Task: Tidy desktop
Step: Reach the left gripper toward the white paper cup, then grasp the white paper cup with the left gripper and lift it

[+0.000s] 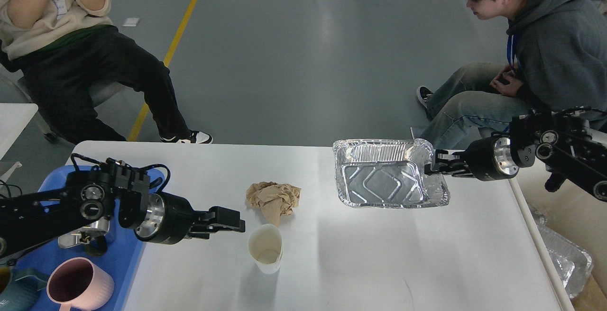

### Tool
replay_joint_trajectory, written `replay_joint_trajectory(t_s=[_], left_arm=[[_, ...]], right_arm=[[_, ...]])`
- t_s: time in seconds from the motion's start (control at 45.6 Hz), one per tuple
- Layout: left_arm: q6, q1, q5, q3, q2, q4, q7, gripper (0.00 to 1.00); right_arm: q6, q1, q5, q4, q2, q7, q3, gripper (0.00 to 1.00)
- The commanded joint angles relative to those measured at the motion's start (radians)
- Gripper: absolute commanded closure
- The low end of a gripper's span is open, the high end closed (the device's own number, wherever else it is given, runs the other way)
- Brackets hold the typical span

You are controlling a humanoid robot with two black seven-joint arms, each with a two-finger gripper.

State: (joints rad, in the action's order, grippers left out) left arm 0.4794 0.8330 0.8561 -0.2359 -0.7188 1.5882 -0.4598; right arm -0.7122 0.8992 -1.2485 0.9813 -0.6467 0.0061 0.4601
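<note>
The white paper cup (pixel 267 260) should turn out empty and spill-free when the robot lifts and tilts it, because the cup's opening shows only pale inner walls (pixel 265 245).
The desktop (pixel 379 263) is a large white tabletop. On it lie a crumpled brown paper (pixel 275 198) and, just in front of it, an upright white paper cup (pixel 265 253). A foil tray (pixel 386 178) sits at the back right, its right end slightly raised. My right gripper (pixel 432 168) is shut on the foil tray's right rim. My left gripper (pixel 226 223) hovers low over the desktop just left of the cup, open and empty, not touching it.
A blue plastic tray (pixel 28 259) at the left edge holds a pink mug (pixel 78 283), a teal mug (pixel 9 294) and a steel box (pixel 71 239) partly hidden by my left arm. More foil trays (pixel 566 256) lie below the right edge. Two people sit behind the table.
</note>
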Motion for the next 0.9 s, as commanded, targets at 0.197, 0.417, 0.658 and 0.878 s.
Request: replay_joint_trajectory(t_s=[0.197, 0.417, 0.658, 0.878], left_arm=[[-0.03, -0.009, 0.095, 0.024, 0.182, -0.163, -0.007, 0.15], [-0.03, -0.005, 0.159, 0.061, 0.271, -0.235, -0.007, 0.29], [-0.024, -0.009, 0.175, 0.067, 0.279, -0.237, -0.008, 0.45], [-0.021, -0.015, 0.175, 0.07, 0.277, -0.237, -0.011, 0.91]], right_arm=[[0.0, -0.005, 0.001, 0.0, -0.001, 0.002, 0.003, 1.0], [0.0, -0.005, 0.001, 0.002, -0.007, 0.002, 0.003, 1.0], [0.0, -0.008, 0.003, 0.004, -0.011, 0.003, 0.003, 1.0], [0.0, -0.009, 0.003, 0.005, -0.016, 0.002, 0.005, 1.0]])
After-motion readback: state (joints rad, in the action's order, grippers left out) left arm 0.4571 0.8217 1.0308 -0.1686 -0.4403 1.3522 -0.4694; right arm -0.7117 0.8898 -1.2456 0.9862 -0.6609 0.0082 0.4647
